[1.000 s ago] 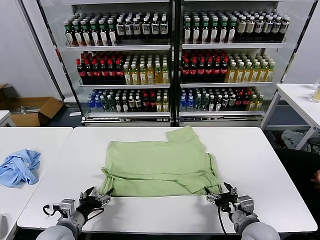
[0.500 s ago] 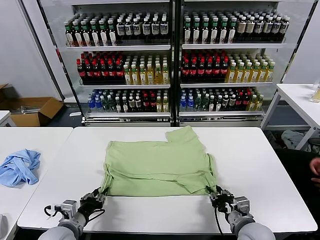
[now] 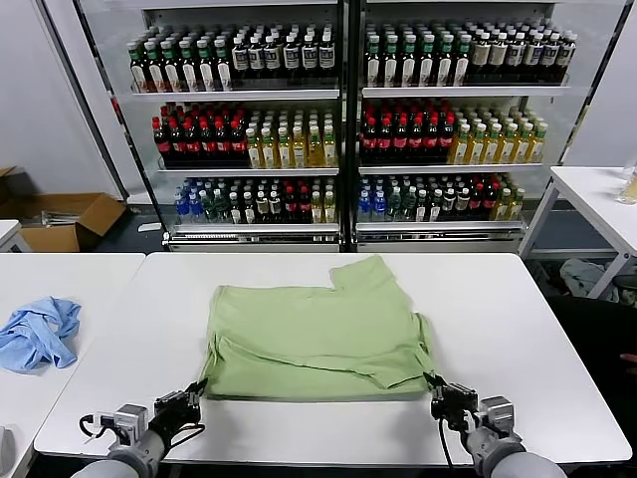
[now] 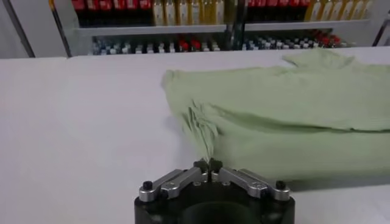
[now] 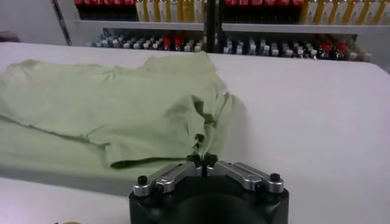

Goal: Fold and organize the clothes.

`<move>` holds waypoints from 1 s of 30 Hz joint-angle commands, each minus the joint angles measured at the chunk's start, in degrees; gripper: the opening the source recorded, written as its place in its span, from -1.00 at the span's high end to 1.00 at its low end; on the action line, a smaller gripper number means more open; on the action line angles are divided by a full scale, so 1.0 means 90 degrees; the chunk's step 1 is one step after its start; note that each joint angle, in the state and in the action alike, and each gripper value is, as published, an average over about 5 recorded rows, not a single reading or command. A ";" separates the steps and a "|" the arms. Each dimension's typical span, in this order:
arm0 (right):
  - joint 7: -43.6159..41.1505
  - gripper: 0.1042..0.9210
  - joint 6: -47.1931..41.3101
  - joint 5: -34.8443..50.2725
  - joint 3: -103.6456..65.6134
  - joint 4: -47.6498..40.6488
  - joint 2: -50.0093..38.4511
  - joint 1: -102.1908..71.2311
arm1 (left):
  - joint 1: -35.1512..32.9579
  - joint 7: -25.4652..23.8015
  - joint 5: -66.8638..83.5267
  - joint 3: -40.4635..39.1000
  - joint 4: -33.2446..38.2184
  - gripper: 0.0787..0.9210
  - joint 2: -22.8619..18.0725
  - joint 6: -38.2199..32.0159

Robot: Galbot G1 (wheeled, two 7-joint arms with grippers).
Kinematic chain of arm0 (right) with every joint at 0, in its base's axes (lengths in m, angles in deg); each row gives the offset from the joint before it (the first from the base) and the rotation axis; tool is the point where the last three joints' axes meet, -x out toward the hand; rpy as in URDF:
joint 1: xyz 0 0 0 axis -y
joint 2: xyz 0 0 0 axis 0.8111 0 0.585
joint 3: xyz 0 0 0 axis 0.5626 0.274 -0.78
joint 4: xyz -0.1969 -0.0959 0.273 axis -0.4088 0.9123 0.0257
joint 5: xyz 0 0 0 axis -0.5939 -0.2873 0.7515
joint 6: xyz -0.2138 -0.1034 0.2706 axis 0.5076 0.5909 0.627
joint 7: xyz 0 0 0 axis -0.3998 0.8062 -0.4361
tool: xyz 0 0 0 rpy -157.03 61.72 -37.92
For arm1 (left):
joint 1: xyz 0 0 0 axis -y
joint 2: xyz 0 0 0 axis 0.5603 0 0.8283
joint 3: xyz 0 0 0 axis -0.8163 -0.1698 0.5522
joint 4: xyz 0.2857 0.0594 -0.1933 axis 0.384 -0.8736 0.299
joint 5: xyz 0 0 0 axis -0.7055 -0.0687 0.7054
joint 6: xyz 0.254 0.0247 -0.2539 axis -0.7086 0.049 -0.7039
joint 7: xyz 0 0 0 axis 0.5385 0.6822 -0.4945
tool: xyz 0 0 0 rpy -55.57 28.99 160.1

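Observation:
The sleeve (image 3: pixel 360 274) sticks out crooked beyond the shirt's far edge, so the robot's right gripper should open, leave the shirt's near corner and pinch the sleeve's far end (image 3: pixel 378 263).
A light green shirt (image 3: pixel 314 334) lies spread on the white table (image 3: pixel 498 319), partly folded, one sleeve pointing to the far side. Its print and buttons are hidden. At the near left corner of the shirt (image 4: pixel 292 115) my left gripper (image 3: pixel 195 390) (image 4: pixel 208 164) is shut on a pinch of bunched fabric. At the near right corner of the shirt (image 5: pixel 103 103) my right gripper (image 3: pixel 438 383) (image 5: pixel 202 159) is shut on the cloth edge in the same way. Both corners are drawn taut toward the table's front edge.
A crumpled light blue garment (image 3: pixel 40 334) lies on the neighbouring table at left. Drink shelves (image 3: pixel 343 119) stand behind the table. Another white table (image 3: pixel 597 194) is at the far right, a cardboard box (image 3: pixel 65 219) on the floor at the left.
Both grippers went from open beside the shirt's near corners to shut on them. They have pulled back toward the front edge, drawing the near hem with them.

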 commanded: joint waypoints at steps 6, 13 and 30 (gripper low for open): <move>-0.0171 0.96 0.0065 -0.0086 -0.0686 0.0763 -0.0082 -0.1358 | -0.1821 0.0032 -0.0057 0.0732 0.1077 0.99 0.0291 0.0043; -0.0294 0.96 0.0232 -0.0440 -0.0404 0.0740 -0.0021 -0.1435 | -0.1978 0.0035 -0.0311 0.0676 0.1165 0.99 0.0121 0.0045; -0.0131 0.14 0.0185 -0.0421 -0.0844 0.1030 -0.0314 -0.0727 | -0.1096 -0.0067 -0.0153 0.1052 0.1644 0.35 0.0247 0.0078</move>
